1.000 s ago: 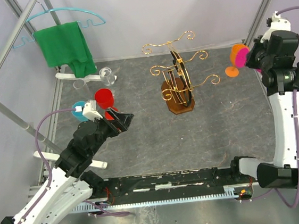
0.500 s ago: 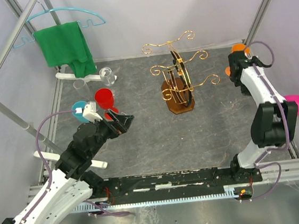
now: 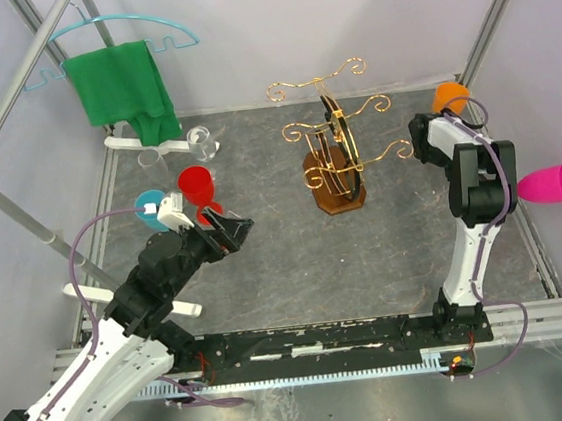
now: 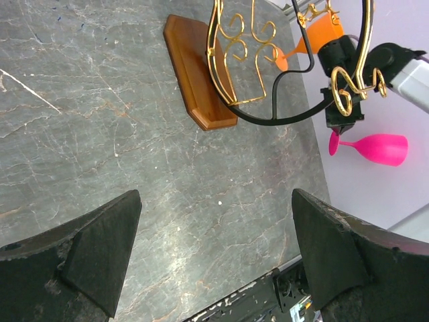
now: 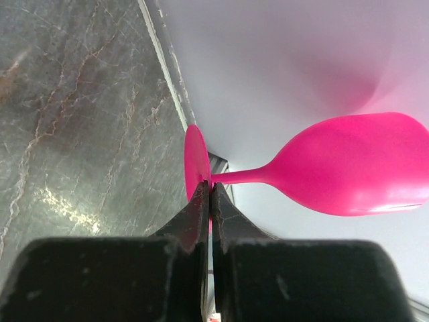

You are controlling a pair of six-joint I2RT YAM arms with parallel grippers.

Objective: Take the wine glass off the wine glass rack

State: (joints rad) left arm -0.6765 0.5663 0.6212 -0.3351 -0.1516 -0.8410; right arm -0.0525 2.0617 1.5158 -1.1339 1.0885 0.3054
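Note:
The pink wine glass's foot (image 5: 195, 159) is facing clear tabletop (image 5: 146, 164), so the robot's right gripper should now tip the glass's bowl up and lower the glass, and let go once the glass's foot stands flat.
The wine glass rack (image 3: 334, 155) of gold wire on a brown wooden base stands at the middle back; it also shows in the left wrist view (image 4: 198, 70). No glass hangs on its visible arms. My right gripper (image 5: 210, 191) is shut on the foot of a pink wine glass (image 5: 348, 164). It holds the glass (image 3: 548, 185) sideways, bowl pointing right, past the table's right edge and apart from the rack. My left gripper (image 3: 231, 228) is open and empty, left of the rack, above bare table (image 4: 214, 261).
An orange wine glass (image 3: 447, 97) is at the back right corner behind the right arm. A red glass (image 3: 196, 187), a blue cup (image 3: 150, 204) and a clear glass (image 3: 201, 141) stand at the left. A green cloth (image 3: 128, 91) hangs on a turquoise hanger (image 3: 121, 31).
My right arm has folded and swung the pink glass from beside the orange glass at the back right out and nearer, past the right edge. The left arm has not moved.

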